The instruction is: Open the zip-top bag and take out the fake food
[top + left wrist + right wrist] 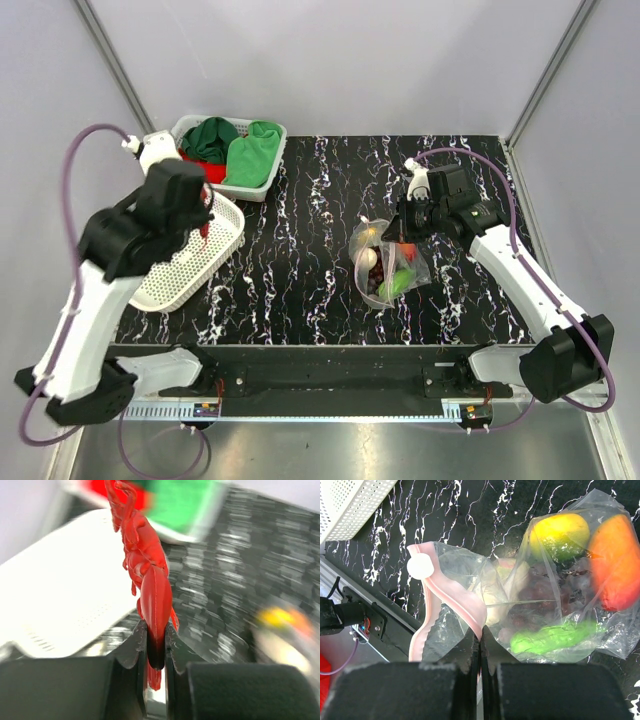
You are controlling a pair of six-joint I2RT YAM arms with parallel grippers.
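Note:
The red lobster (205,228) is hanging free above the empty white basket. My left gripper should keep going over the basket's bottom (186,264) and let go of the lobster there.
The clear zip-top bag (388,262) lies mid-table, its pink zip strip (451,601) open and curled. Inside show a yellow-green fruit (559,534), an orange-red fruit (616,562), dark purple grapes (540,597), a white radish (512,582) and a green vegetable (555,636). My right gripper (480,636) is shut on the pink strip at the bag's mouth; it also shows in the top view (412,222). My left gripper (156,647) is shut on the red lobster (150,575), held over the white basket (195,260); the top view shows the gripper (205,222) there.
A second white basket (270,160) at the back left holds folded green and red cloths (250,152). The table's near edge has a black rail (320,375). Grey walls stand on both sides and behind.

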